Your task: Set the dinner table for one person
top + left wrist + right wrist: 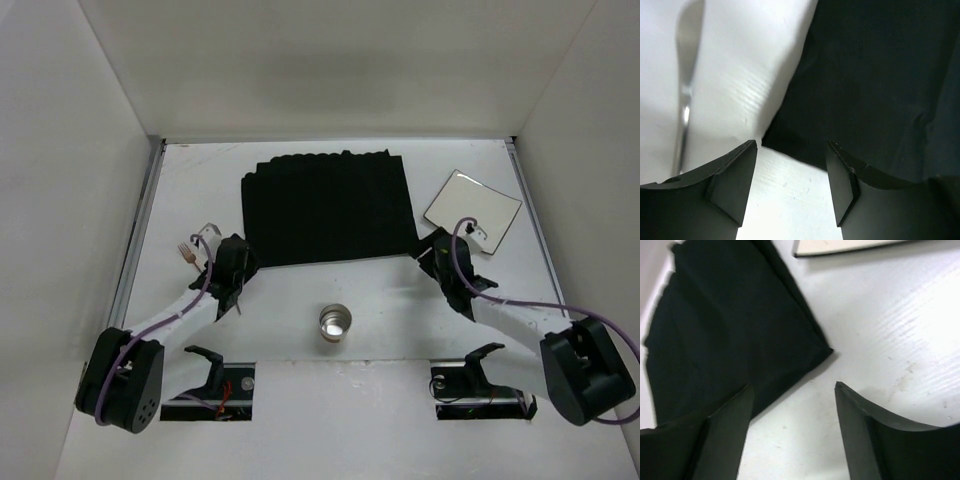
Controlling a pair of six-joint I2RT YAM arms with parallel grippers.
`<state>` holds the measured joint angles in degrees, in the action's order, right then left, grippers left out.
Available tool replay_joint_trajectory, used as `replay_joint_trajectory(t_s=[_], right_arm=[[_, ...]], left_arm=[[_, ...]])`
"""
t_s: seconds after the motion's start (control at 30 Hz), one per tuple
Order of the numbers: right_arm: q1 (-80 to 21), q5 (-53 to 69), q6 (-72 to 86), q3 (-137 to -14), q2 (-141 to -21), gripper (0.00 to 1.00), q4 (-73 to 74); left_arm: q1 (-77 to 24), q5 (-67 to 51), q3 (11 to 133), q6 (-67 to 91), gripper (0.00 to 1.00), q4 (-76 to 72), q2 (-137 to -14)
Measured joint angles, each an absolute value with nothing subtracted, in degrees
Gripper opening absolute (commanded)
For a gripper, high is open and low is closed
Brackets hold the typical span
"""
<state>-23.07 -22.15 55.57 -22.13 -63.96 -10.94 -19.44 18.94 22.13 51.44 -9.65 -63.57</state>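
I can see the black mat slanting (385,253) toward the plate, so my left gripper should hold the mat's corner (772,139) by the utensil while my right gripper straightens the mat's far corner.
The white dinner table (400,310) carries a black cloth mat (328,208) lying flat at its middle. My left gripper (238,265) is open and empty, low over the mat's near-left corner (771,136), with its fingers astride bare table just short of that corner. My right gripper (433,250) is open and empty at the mat's near-right corner (826,351), and its left finger (725,435) overlaps the cloth edge in the right wrist view. A white square plate (472,208) lies right of the mat. A metal cup (335,321) stands near the front.
A metal utensil (188,250) lies left of the mat beside my left gripper, and it also shows in the left wrist view (686,95). The plate's edge (840,246) is just beyond my right gripper. White walls enclose the table on three sides.
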Motion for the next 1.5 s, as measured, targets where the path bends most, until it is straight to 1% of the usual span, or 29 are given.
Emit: replay_joint_trajectory(t_s=[0.1, 0.2, 0.3, 0.33, 0.37, 0.4, 0.43, 0.5, 0.57, 0.6, 0.63, 0.67, 0.7, 0.8, 0.87, 0.9, 0.93, 0.97, 1.0, 1.03, 1.07, 1.13, 1.2, 1.27, 1.3, 1.37, 1.4, 1.47, 1.5], right_arm=[[-22.1, -20.3, 55.3, -22.2, -68.7, 0.54, -11.6], [-21.6, -19.2, 55.5, -22.5, -72.8, 0.53, -13.2], [-20.9, -18.4, 56.2, -22.7, -75.4, 0.53, -15.4], [-20.5, -18.3, 56.5, -22.9, -76.0, 0.52, -16.0], [-20.1, -18.2, 56.9, -23.0, -76.7, 0.49, -16.7], [-19.9, -18.2, 57.3, -23.2, -77.4, 0.44, -17.3], [-19.7, -18.2, 57.6, -23.4, -78.1, 0.41, -17.7], [-19.5, -18.2, 58.7, -24.1, -79.6, 0.35, -18.5], [-19.5, -18.2, 59.4, -24.9, -80.8, 0.24, -18.6], [-19.5, -18.2, 59.7, -25.3, -81.2, 0.16, -18.6], [-19.6, -18.2, 60.1, -25.8, -81.6, 0.09, -18.6], [-19.6, -18.0, 60.5, -26.4, -82.0, 0.04, -18.7], [-20.1, -17.8, 60.9, -26.9, -82.5, 0.03, -18.7], [-22.7, -17.9, 62.0, -26.9, -82.7, 0.03, -19.3], [-25.3, -18.2, 62.9, -25.3, -81.7, 0.08, -20.0], [-26.5, -18.2, 63.1, -24.3, -80.7, 0.13, -20.0], [-27.6, -18.2, 63.3, -23.2, -79.2, 0.2, -19.6], [-28.3, -18.2, 63.4, -22.2, -77.5, 0.31, -19.2], [-28.6, -18.2, 63.4, -21.5, -75.6, 0.42, -18.2], [-28.7, -18.4, 63.0, -21.2, -73.6, 0.5, -17.0], [-28.7, -18.6, 62.4, -21.1, -71.7, 0.53, -15.9], [-28.4, -18.7, 60.1, -21.5, -67.9, 0.54, -13.8], [-27.7, -18.7, 57.1, -23.3, -65.6, 0.53, -11.1], [-26.2, -18.0, 53.1, -27.2, -65.8, 0.48, -8.9], [-25.2, -17.5, 51.0, -29.7, -67.0, 0.43, -8.4], [-22.6, -15.1, 46.7, -36.8, -72.2, 0.28, -8.2], [-21.4, -13.9, 45.1, -40.3, -75.3, 0.24, -8.5], [-18.7, -11.0, 42.2, -48.5, -83.2, 0.22, -9.3], [-17.6, -9.8, 40.9, -52.5, -87.3, 0.24, -9.5]], left_arm=[[-21.3, 18.4, 21.8, 55.2, 0.57, -8.7, -64.3], [-22.8, 18.7, 20.9, 59.6, 0.57, -8.7, -64.8], [-24.1, 19.5, 20.4, 63.4, 0.51, -9.0, -66.4], [-24.4, 19.8, 20.4, 64.2, 0.48, -9.4, -66.7], [-24.7, 20.3, 20.4, 64.9, 0.43, -9.8, -67.3], [-24.8, 20.9, 20.3, 65.5, 0.37, -10.5, -68.0], [-24.7, 21.2, 20.3, 65.9, 0.34, -11.4, -69.0], [-24.0, 21.5, 20.4, 66.2, 0.23, -14.0, -71.1], [-22.8, 21.3, 20.4, 66.2, 0.15, -16.6, -72.9], [-22.1, 21.2, 20.4, 66.0, 0.12, -17.6, -73.7], [-21.5, 21.0, 20.4, 65.7, 0.11, -18.3, -74.1], [-20.7, 20.7, 20.4, 65.4, 0.1, -18.8, -74.5], [-19.7, 20.3, 20.4, 65.0, 0.1, -19.2, -74.5], [-16.6, 19.8, 20.4, 63.6, 0.11, -19.9, -73.6], [-14.9, 20.0, 20.4, 62.6, 0.13, -19.6, -72.1], [-14.1, 20.2, 20.4, 62.1, 0.13, -19.3, -71.1], [-13.7, 20.6, 20.4, 61.6, 0.16, -19.0, -70.1], [-13.6, 20.8, 20.4, 61.1, 0.2, -18.8, -69.3], [-13.5, 20.8, 20.4, 60.7, 0.27, -18.7, -68.6], [-13.4, 20.8, 20.4, 60.1, 0.32, -18.5, -68.1], [-13.3, 20.6, 20.3, 59.6, 0.37, -18.5, -67.8], [-13.3, 20.3, 20.1, 58.8, 0.42, -18.2, -67.0], [-13.3, 20.1, 19.4, 58.2, 0.43, -18.0, -65.7], [-13.5, 19.9, 18.7, 57.5, 0.43, -17.1, -63.8], [-13.8, 20.0, 18.3, 57.2, 0.44, -16.6, -62.6], [-14.3, 20.1, 17.8, 56.6, 0.44, -15.9, -60.3], [-14.8, 20.2, 17.6, 56.3, 0.44, -15.6, -59.2], [-15.7, 20.3, 17.3, 55.5, 0.45, -15.5, -57.4], [-16.3, 20.4, 17.3, 55.1, 0.45, -15.5, -56.8]])
